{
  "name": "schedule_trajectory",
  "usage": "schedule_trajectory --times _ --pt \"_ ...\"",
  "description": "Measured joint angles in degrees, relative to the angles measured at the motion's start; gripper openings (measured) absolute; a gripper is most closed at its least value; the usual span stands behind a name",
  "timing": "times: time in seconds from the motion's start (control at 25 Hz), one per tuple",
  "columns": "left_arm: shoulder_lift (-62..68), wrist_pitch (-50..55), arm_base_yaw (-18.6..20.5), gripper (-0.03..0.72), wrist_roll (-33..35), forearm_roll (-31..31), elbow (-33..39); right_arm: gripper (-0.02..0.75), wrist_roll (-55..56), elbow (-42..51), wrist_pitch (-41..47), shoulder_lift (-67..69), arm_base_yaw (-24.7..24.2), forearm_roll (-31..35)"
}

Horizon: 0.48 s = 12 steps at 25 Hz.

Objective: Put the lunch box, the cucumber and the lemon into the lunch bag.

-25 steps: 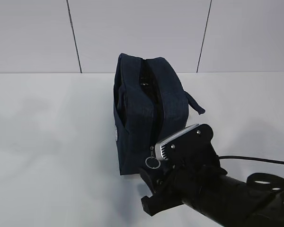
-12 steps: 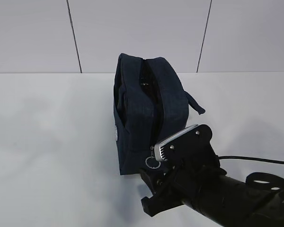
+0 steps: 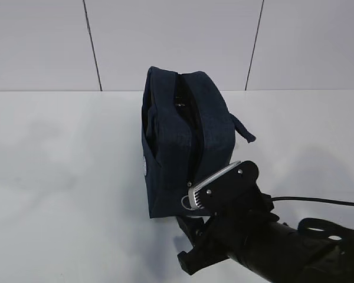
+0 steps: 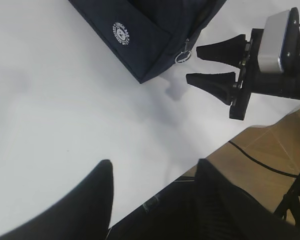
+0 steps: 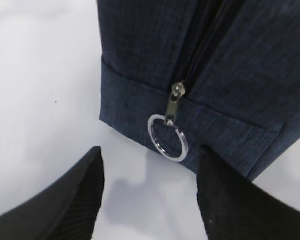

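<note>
My gripper will pull the metal ring pull over the top, and the lunch bag (image 3: 174,144) will then zip shut, because a dark gap (image 3: 187,107) is open above the ring pull.
The navy lunch bag (image 3: 183,135) stands upright in the middle of the white table, its zipper running along the top and down the near end. The zipper's metal ring pull (image 5: 168,137) hangs low on that near end. My right gripper (image 5: 150,152) is open just in front of the ring, one finger to each side and slightly below it, touching nothing. The left wrist view shows that gripper (image 4: 192,64) a short way from the ring (image 4: 182,56). My left gripper (image 4: 154,162) is open and empty above the table's edge. Lunch box, cucumber and lemon are out of view.
The bag's strap handle (image 3: 243,131) sticks out on its right side. A black cable (image 3: 318,200) trails from the right arm across the table. The table's edge (image 4: 210,150) runs near the left gripper, with wooden floor (image 4: 270,145) beyond it.
The right arm has sunk a little, so its wrist camera now covers part of the ring pull in the exterior view. The bag has not moved.
</note>
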Motion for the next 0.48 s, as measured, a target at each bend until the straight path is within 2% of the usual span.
schedule_trajectory --times 0.48 --pt "0.00 0.00 0.00 0.379 0.00 0.00 0.00 0.449 -0.26 -3.70 -2.23 5.35 0.00 0.77"
